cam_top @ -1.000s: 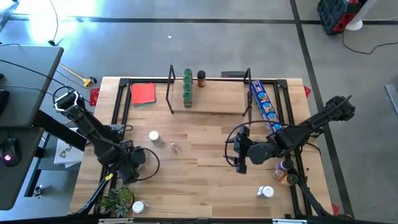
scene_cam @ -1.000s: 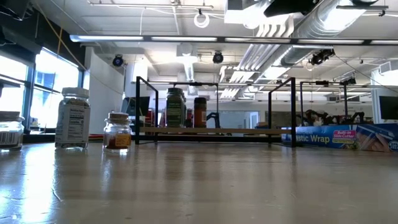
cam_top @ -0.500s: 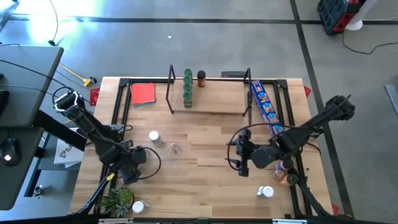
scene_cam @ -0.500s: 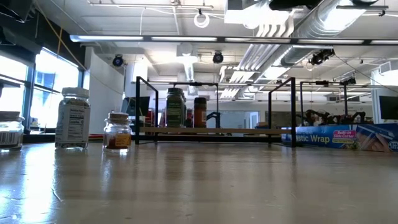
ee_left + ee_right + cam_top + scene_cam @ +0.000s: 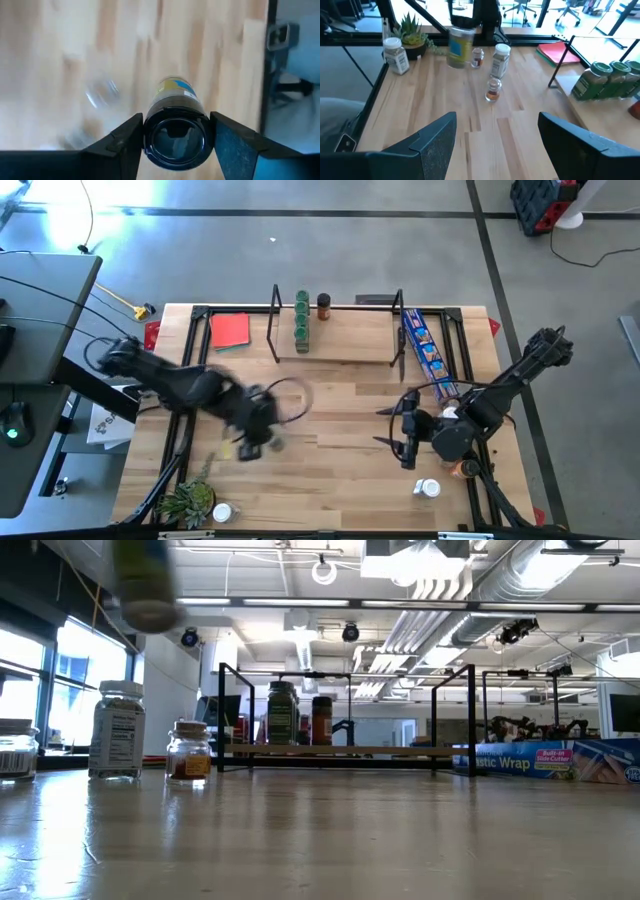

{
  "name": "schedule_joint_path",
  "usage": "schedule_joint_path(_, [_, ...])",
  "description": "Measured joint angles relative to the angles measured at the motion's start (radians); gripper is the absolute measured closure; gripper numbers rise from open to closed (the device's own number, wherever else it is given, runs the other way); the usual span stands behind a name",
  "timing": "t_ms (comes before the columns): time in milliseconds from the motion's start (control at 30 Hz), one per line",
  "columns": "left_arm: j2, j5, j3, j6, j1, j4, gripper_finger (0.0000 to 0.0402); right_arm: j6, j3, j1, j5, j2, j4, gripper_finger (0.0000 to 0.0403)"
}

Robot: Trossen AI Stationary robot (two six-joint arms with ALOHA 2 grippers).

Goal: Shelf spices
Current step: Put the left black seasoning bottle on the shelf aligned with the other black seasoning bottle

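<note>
Free shelf space is past the green-lidded jars, so next my left gripper puts its black-lidded jar down in the middle of the table for my right gripper to put on the shelf.
My left gripper hangs over the table's left-middle, shut on a black-lidded jar with a yellow and blue label, which shows blurred high in the low view. My right gripper is open and holds nothing, right of centre. The wooden shelf stands at the far edge and bears a row of green-lidded jars and a brown jar. A white-lidded jar and a small jar stand upright on the table below the left arm. My left gripper pinches the jar between its two fingers at the black lid end. The fingers come from above, pointing down, one on each side of the jar. It hangs upright below them, lifted clear of the table.
A blue printed packet lies along the right side, a red square at the far left. A small plant and a jar sit at the near left corner. More jars stand near the right arm.
My left arm has swung fast from beside the plant toward the table's middle, and the jar now shows high in the low view. My right gripper has drawn back a little toward the table's right and near edges.
</note>
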Motion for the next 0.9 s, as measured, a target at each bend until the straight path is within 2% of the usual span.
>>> schedule_joint_path(167, [0.234,0.007,0.255,0.306,0.157,-0.019,0.0207,0.098,0.000,0.002,-0.001,0.000,-0.076,0.0128])
schedule_joint_path(333, [0.455,0.019,0.397,0.465,0.261,-0.021,0.0207,0.234,0.000,0.021,-0.003,0.000,-0.175,0.0128])
schedule_joint_path(467, [0.575,0.020,0.429,0.517,0.312,-0.018,0.0207,0.310,0.000,0.046,-0.003,0.002,-0.219,0.0128])
schedule_joint_path(600, [0.641,0.020,0.432,0.518,0.341,-0.017,0.0207,0.340,0.000,0.068,-0.003,0.003,-0.243,0.0128])
schedule_joint_path(800, [0.677,0.022,0.433,0.527,0.352,0.002,0.0151,0.340,0.000,0.074,-0.001,0.003,-0.243,0.0128])
schedule_joint_path(900, [0.681,0.023,0.432,0.528,0.352,0.018,0.0137,0.340,0.000,0.074,0.000,0.003,-0.245,0.0128])
